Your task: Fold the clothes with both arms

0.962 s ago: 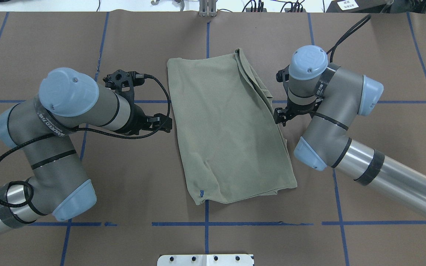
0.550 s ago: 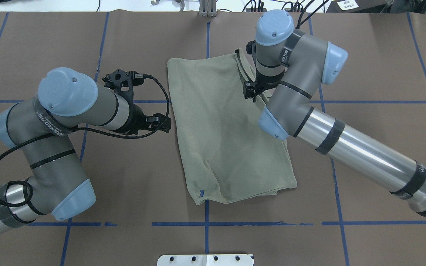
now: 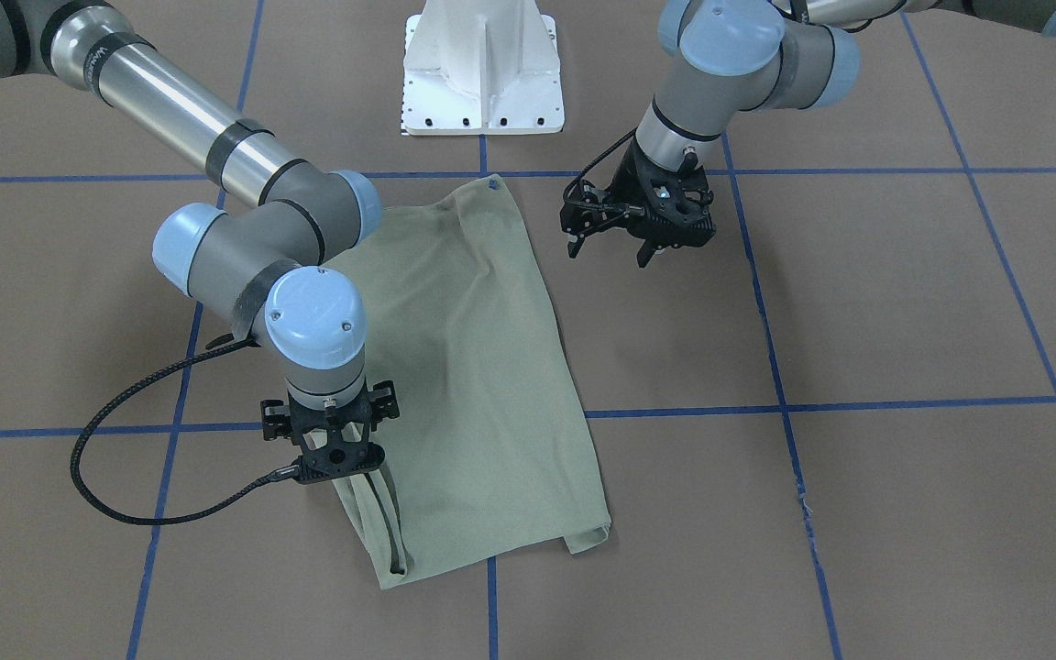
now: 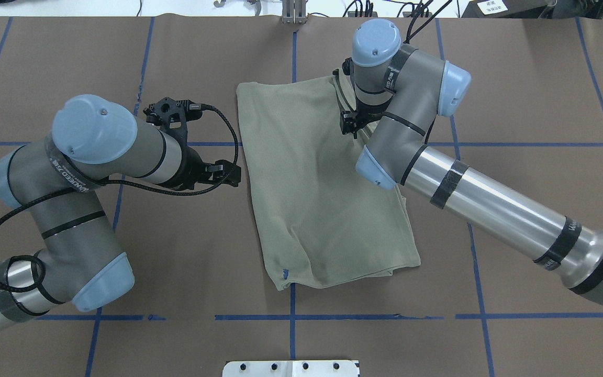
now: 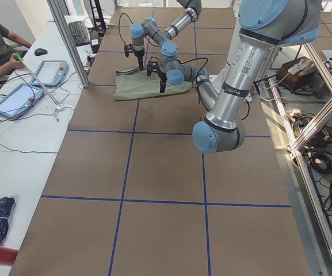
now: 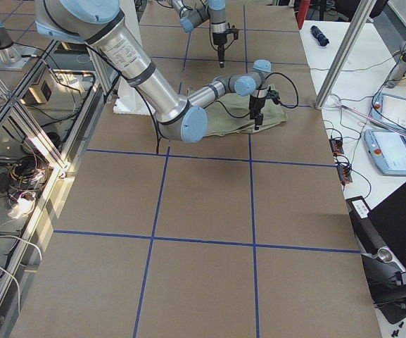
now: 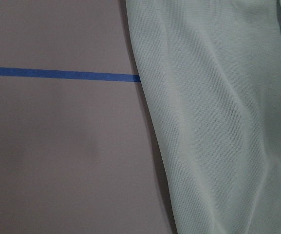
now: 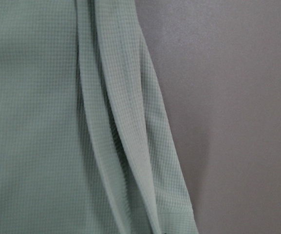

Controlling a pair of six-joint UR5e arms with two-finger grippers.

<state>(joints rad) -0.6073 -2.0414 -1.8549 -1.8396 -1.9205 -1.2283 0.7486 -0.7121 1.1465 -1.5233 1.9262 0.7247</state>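
Note:
My right gripper still has to pull this layer out flat to the long edge (image 3: 358, 533) before folding further, because the shirt's top layer bunches back (image 3: 389, 522) from its long edge.
The sage-green shirt (image 4: 322, 183) lies folded into a long rectangle in the middle of the brown table (image 4: 516, 104); it also shows in the front-facing view (image 3: 464, 367). Its folded layers bunch along the edge nearest my right arm (image 8: 121, 146). My right gripper (image 4: 350, 124) hangs over that bunched edge near the far corner, pointing down, and looks open and empty; it also shows in the front-facing view (image 3: 340, 472). My left gripper (image 4: 231, 175) is open and empty, just off the shirt's other long edge (image 7: 150, 122), above the table (image 3: 609, 252).
A white pedestal base (image 3: 482, 73) stands at the robot's side of the table. Blue tape lines (image 4: 291, 317) grid the brown cover. Operators' desks with tablets (image 5: 16, 98) run along the far side. Bare table lies on both sides of the shirt.
My right arm has swung from beside the middle of the shirt's edge to over its far corner. My left arm has hardly moved. The shirt has not moved.

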